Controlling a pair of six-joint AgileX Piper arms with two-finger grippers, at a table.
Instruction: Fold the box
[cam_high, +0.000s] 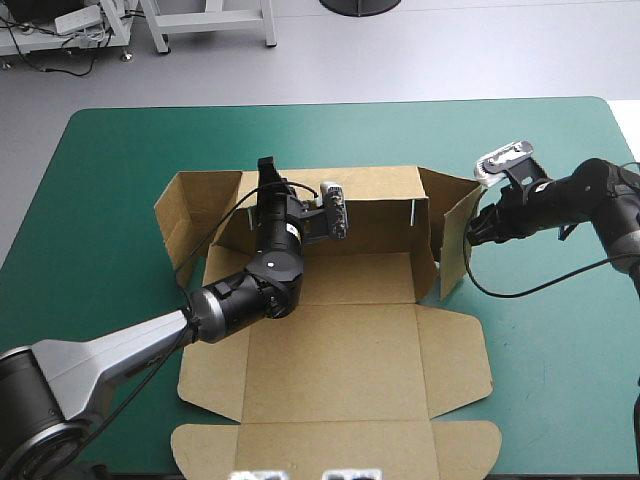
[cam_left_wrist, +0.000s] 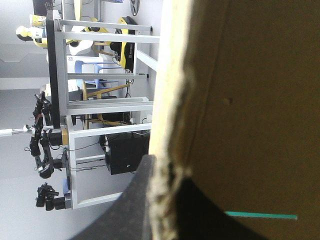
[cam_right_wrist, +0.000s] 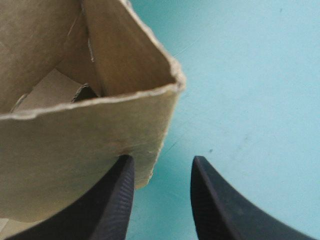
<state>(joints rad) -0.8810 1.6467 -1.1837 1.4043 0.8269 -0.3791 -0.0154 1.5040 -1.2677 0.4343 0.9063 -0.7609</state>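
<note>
My gripper will push the box's end, and the lid panel (cam_high: 335, 448) will swing along flat, because the box's base joins the flat front panels along a crease (cam_high: 333, 304).
The brown box (cam_high: 340, 350) lies in the middle of the table with its back wall (cam_high: 380, 205) raised and its front panels flat. My left gripper (cam_high: 268, 182) reaches over the base to the back wall's top edge near its left end. In the left wrist view the board's edge (cam_left_wrist: 167, 100) runs between the black fingers (cam_left_wrist: 125, 210), so the left gripper (cam_left_wrist: 162, 167) is shut on it. My right gripper (cam_high: 470, 230) is at the upright right side flap (cam_high: 455, 235). It (cam_right_wrist: 162, 165) stands open, the flap's corner (cam_right_wrist: 75, 165) against one finger, bare cover in the gap.
The left side flap (cam_high: 195, 215) stands splayed outward. The lid panel (cam_high: 340, 445) lies flat near the table's front edge. Bare teal-green cover (cam_high: 560, 380) spreads to the right of the box, and more (cam_high: 90, 200) to the left.
</note>
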